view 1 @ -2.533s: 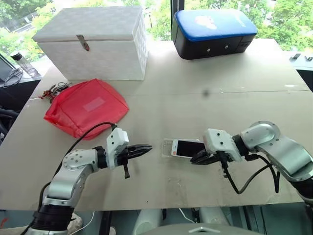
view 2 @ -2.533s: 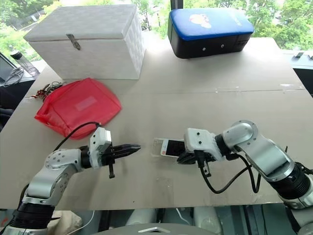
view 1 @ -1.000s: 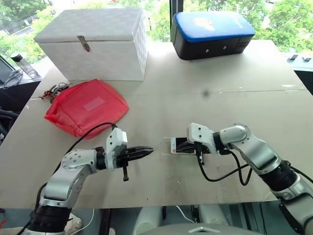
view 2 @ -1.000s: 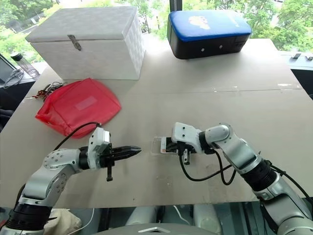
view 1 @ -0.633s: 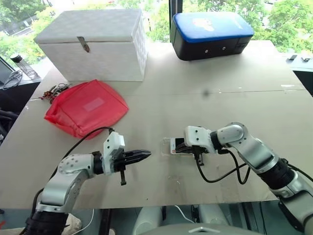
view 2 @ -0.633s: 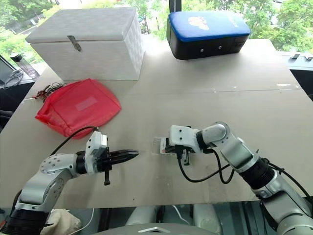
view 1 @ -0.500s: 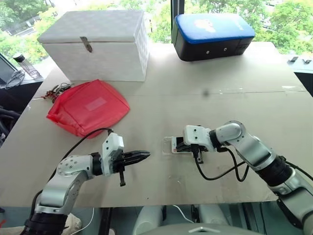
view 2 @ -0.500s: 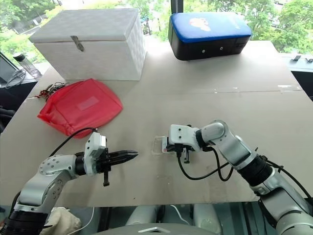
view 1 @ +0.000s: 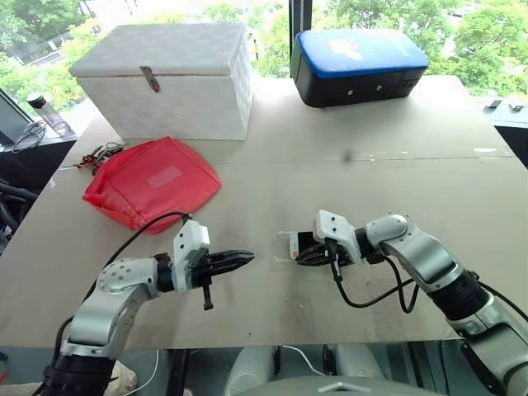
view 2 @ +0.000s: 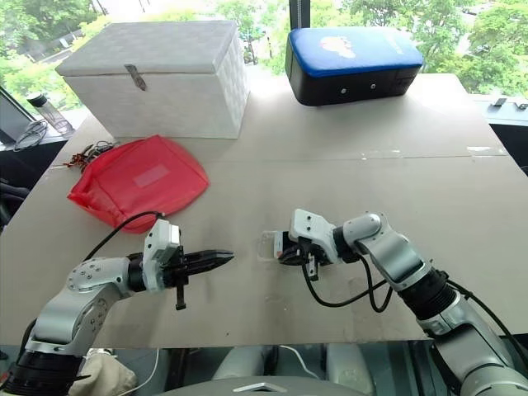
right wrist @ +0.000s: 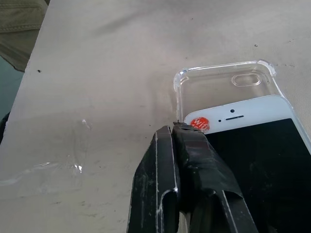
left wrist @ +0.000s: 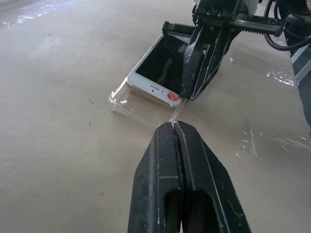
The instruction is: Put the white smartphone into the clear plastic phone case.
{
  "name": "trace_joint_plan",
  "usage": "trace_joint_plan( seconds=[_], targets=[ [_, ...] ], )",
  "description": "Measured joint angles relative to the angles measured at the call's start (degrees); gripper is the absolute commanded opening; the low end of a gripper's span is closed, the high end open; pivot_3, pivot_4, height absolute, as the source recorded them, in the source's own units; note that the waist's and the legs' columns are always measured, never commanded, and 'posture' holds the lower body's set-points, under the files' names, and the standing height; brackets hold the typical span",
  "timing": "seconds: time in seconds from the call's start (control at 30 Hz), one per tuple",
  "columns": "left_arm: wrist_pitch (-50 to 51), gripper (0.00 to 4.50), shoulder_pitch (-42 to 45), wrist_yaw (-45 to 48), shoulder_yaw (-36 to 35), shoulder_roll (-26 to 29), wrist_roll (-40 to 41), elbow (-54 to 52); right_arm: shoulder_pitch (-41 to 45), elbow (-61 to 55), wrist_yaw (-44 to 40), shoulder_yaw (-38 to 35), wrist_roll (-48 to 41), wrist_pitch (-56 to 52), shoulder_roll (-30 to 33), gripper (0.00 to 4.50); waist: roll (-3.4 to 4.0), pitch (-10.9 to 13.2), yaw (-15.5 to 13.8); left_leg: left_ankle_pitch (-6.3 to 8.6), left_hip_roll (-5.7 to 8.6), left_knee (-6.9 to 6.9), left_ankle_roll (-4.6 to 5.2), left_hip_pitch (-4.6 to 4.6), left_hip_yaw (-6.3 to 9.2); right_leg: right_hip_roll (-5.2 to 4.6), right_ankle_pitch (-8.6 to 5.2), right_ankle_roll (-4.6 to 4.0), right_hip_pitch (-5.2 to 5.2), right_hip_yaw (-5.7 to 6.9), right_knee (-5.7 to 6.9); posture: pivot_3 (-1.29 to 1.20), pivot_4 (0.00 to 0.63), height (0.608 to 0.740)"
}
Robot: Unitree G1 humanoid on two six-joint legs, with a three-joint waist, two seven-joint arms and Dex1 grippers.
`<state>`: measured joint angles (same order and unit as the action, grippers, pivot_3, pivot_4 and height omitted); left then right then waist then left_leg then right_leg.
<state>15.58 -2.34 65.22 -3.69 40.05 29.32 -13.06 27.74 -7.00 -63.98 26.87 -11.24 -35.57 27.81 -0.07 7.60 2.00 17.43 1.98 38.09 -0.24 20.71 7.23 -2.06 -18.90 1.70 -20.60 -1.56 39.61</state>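
Note:
I should move my right gripper off the long edge and push the phone from the end opposite the sticker, because the phone lies short of the case's camera end (view 1: 283,247).
The white smartphone (right wrist: 252,121), screen up with a red sticker near its end, lies partly in the clear plastic phone case (right wrist: 221,80) on the table; the case's camera end stays uncovered. My right gripper (right wrist: 176,130) is shut, with its tips against the phone's long edge next to the sticker. In the head view it sits over the phone (view 1: 300,242), hiding most of it. My left gripper (view 1: 246,257) is shut and empty. It points at the case (left wrist: 121,99) from a short way off, with its tips (left wrist: 173,127) apart from the rim.
A red pouch (view 1: 153,180) lies at the left, with keys (view 1: 97,153) beside it. At the back stand a white latched box (view 1: 165,78) and a blue-topped black case (view 1: 359,62). The table's front edge (view 1: 272,340) runs close below both arms.
My right gripper has slid slightly left along the phone, near the sticker end, then rolled a little at the wrist. The left arm has drawn back slightly to the left and front; the camera shifted.

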Motion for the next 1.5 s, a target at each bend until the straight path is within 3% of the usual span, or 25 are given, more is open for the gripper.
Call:
trace_joint_plan(
  seconds=[0.33,0.67,0.93,1.2,1.33,1.5],
  targets=[
    [-0.04,0.00,1.28,-1.29,1.33,-1.08,-1.01,0.05,-0.50,-6.95,7.07,-11.29,-7.72,-8.64,-1.14,0.02,0.15,0.49,0.34,-0.16,0.00,0.00,-0.27,0.82,-0.04,0.01,0.00,0.00,-0.80,-0.05,0.12,0.00,0.150,0.740],
    [-0.11,0.00,3.29,-1.33,2.06,-1.78,-1.18,0.42,4.89,-0.64,9.03,2.26,4.89,0.59,0.68,0.02,0.10,0.44,0.48,-0.16,0.00,0.11,-0.29,1.01,-0.10,0.03,0.01,0.00,-1.02,-0.07,0.19,0.00,0.150,0.740],
    [-0.11,0.00,1.93,-1.97,2.05,-1.62,-1.27,0.35,5.07,1.94,8.68,3.89,7.27,3.84,0.64,0.02,0.05,0.27,0.18,0.00,-0.01,-0.04,-0.01,-0.05,-0.08,0.01,0.00,0.00,0.03,-0.06,-0.05,0.00,0.150,0.740],
    [-0.13,0.00,2.41,-4.21,2.17,-1.69,-3.79,0.46,-0.49,-2.92,9.94,-4.99,0.03,-3.45,-1.48,0.02,0.09,0.43,-0.34,-0.10,0.00,-0.04,-0.18,0.33,0.05,0.00,0.00,0.00,-0.19,0.03,-0.14,0.00,0.150,0.740],
    [-0.13,0.00,4.65,-4.12,3.24,-1.67,-5.22,2.00,0.39,-10.94,14.38,-12.26,-5.11,-10.63,-3.06,0.02,0.13,0.57,-0.04,-0.17,0.01,0.14,-0.30,1.20,0.03,0.02,0.01,0.00,-1.11,0.01,0.17,0.00,0.150,0.740],
    [-0.32,0.00,7.11,-3.60,4.72,-1.64,-6.90,4.81,1.74,-19.40,18.58,-16.68,-6.39,-16.08,1.31,0.02,0.12,0.58,0.02,-0.16,0.03,0.07,-0.29,1.27,0.04,-0.01,0.01,0.00,-1.14,0.06,0.09,0.00,0.150,0.740]
  ],
)
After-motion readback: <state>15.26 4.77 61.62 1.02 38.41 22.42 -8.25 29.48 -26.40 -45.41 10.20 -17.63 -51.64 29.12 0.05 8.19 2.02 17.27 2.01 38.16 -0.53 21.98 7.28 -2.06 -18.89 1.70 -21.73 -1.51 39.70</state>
